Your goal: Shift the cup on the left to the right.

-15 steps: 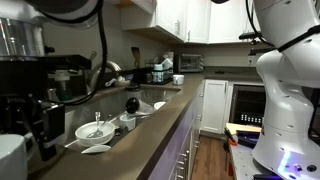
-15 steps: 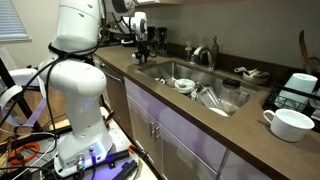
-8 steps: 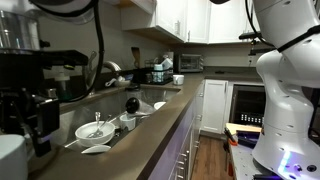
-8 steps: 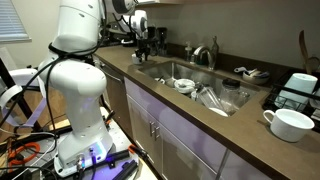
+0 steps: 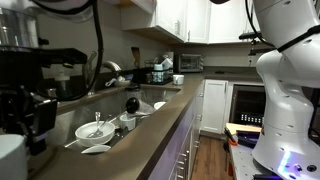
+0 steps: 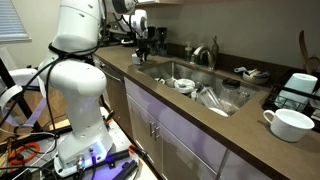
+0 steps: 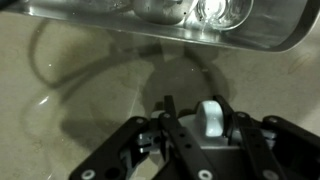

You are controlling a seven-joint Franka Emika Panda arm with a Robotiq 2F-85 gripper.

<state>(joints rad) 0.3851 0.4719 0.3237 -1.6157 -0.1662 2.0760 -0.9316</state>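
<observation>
Next, my gripper will close slightly more and then open wider again, because the cup's handle (image 7: pixel 210 108) is against one finger, away from the gripper's middle.
In the wrist view the cup (image 7: pixel 210 120) shows only its white loop handle, standing upright between the dark fingers of my gripper (image 7: pixel 195 103). The right finger lies against the handle. A narrow gap remains between the handle and the left finger, so the gripper is open and close around it. The gripper covers the cup's body. In an exterior view my gripper (image 6: pixel 141 40) hangs low over the far end of the brown counter (image 6: pixel 120 62). The cup can be made out there.
A shiny metal object (image 7: pixel 180 20) lies just ahead of the gripper. The sink (image 6: pixel 165 68) holds white dishes (image 6: pixel 184 85), among them a bowl with utensils (image 5: pixel 95 130). A faucet (image 6: pixel 205 52) stands behind it. A toaster oven (image 6: pixel 298 90) and a white cup (image 6: pixel 290 122) stand at the counter's other end.
</observation>
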